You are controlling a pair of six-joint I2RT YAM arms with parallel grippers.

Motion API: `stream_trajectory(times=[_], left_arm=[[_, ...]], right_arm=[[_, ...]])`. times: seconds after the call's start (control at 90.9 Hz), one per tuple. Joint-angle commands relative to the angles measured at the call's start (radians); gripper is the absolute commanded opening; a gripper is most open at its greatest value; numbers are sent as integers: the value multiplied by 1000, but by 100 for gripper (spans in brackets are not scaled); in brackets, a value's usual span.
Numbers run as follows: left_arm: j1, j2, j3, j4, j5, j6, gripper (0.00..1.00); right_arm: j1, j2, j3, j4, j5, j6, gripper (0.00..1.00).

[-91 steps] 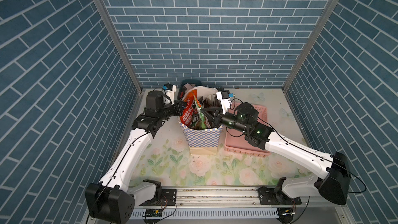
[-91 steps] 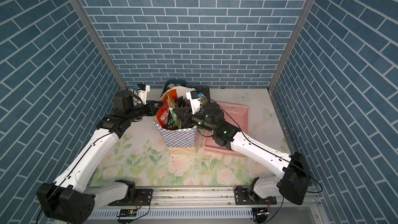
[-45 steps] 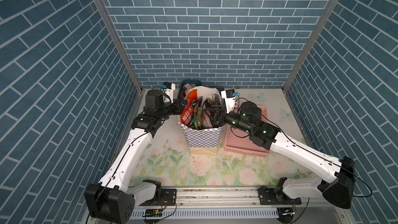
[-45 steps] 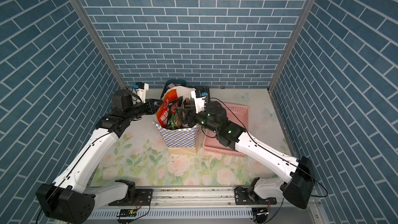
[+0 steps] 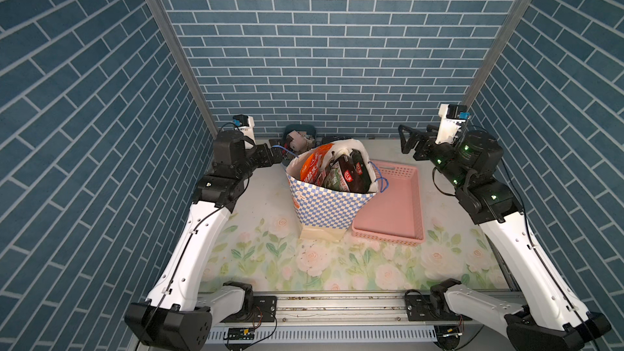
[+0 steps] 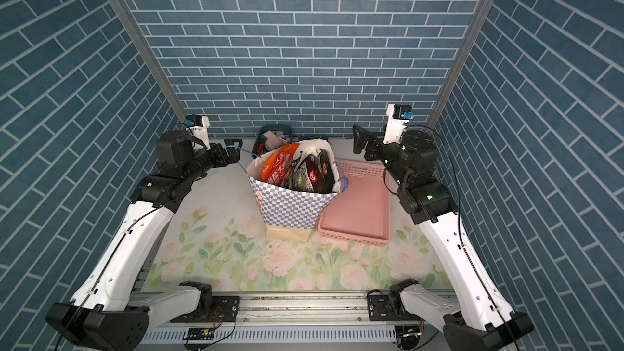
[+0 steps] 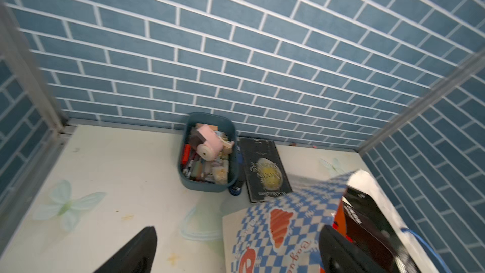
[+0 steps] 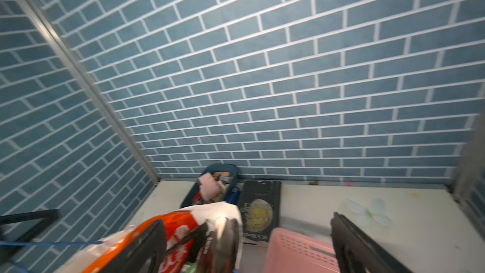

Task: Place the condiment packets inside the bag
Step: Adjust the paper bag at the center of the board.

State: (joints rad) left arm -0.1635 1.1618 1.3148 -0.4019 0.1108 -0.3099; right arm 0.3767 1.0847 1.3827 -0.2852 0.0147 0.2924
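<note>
Next, I lower the bag upright (image 5: 323, 228) and get its handle free before I back away, because the blue cord handle (image 5: 284, 149) reaches from the slanted bag to my left gripper.
The blue-and-white checkered bag (image 5: 324, 207) stands upright mid-table in both top views. Orange-red (image 5: 312, 168), green (image 5: 332, 180) and black (image 5: 353, 172) condiment packets stick up out of its mouth. My left gripper (image 5: 275, 155) is open just left of the bag's rim. The bag's left blue cord handle (image 6: 248, 153) stretches to it and looks looped over one finger. In the left wrist view the bag's side (image 7: 288, 232) lies between the spread fingers (image 7: 131, 253). My right gripper (image 5: 410, 143) is open and empty, raised at the back right, well clear of the bag.
A pink perforated basket (image 5: 391, 204) lies against the bag's right side. A small teal bin (image 7: 207, 151) of odds and ends and a black book (image 7: 265, 169) sit against the back wall. Brick walls close in on three sides.
Both grippers went from shut to open. The right arm drew back from the bag's mouth, up and to the back right. The left gripper shifted slightly left.
</note>
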Motion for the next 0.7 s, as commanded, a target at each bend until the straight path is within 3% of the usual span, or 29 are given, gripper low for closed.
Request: stream_trajectory(times=[0.0, 0.121, 0.209, 0.363, 0.506, 0.693], left_arm=[[31, -61, 1, 168, -69, -33, 100], [32, -61, -76, 202, 89, -67, 100], [32, -56, -85, 130, 176, -38, 100], [32, -86, -50, -157, 131, 19, 100], [32, -116, -93, -371, 158, 23, 100], [30, -181, -215, -422, 170, 28, 100]], right_arm=[[-48, -14, -3, -77, -12, -76, 100], [-54, -26, -60, -33, -82, -69, 100], [-54, -21, -77, -35, -125, -67, 100], [-54, -34, -86, -45, -141, -68, 100], [-54, -44, -93, -52, -149, -68, 100], [-55, -45, -100, -51, -184, -89, 100]])
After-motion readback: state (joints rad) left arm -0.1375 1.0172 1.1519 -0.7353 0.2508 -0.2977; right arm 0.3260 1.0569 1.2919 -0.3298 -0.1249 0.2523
